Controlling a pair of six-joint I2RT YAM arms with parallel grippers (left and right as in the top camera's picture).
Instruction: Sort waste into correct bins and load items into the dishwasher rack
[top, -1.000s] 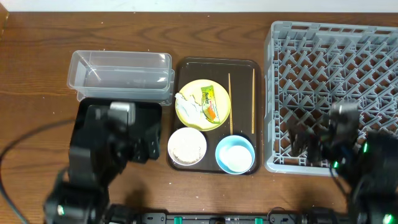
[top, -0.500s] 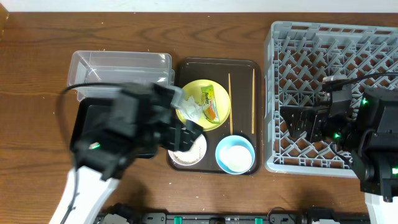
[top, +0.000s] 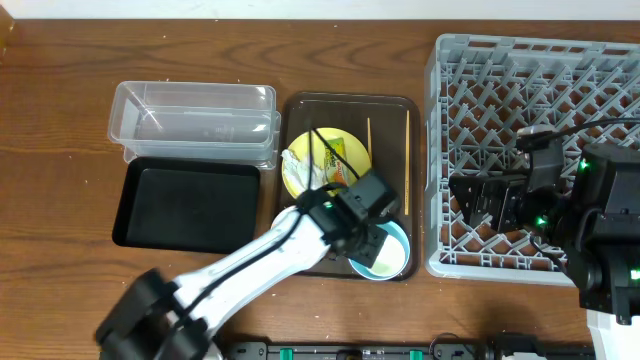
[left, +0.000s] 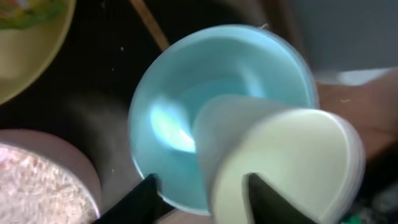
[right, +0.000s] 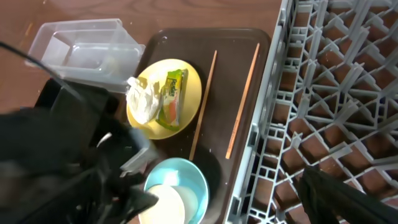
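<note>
Next, my right gripper should take the white cup and load it, because the rack (top: 502, 237) lies under my right gripper, but first my left gripper needs to close on the cup and lift it out of the light-blue bowl (top: 387, 260).
My left gripper (left: 207, 196) is down at the light-blue bowl (left: 186, 99) on the brown tray. Its jaws are open on either side of the wall of a white cup in the bowl. The white cup is behind the right finger, standing in the bowl. The white bowl of rice (left: 31, 186) sits just left, mostly under my arm in the overhead view. The yellow plate (right: 189, 81) holds the wrapper (right: 173, 93) and tissue (right: 143, 99). Two chopsticks (right: 204, 102) lie beside it. My right gripper (top: 490, 200) hangs open and empty over the dishwasher rack (top: 540, 90).
The clear tub (top: 195, 120) and the black tray (top: 185, 205) sit left of the brown serving tray (top: 345, 103). My left arm crosses the tray's front diagonally. A black cable lies over the plate. The rack's wall stands close to the tray's right side.
My left arm has swung from over the black tray to the blue bowl, and its jaws have narrowed. The right arm moved up over the rack, then held still.
</note>
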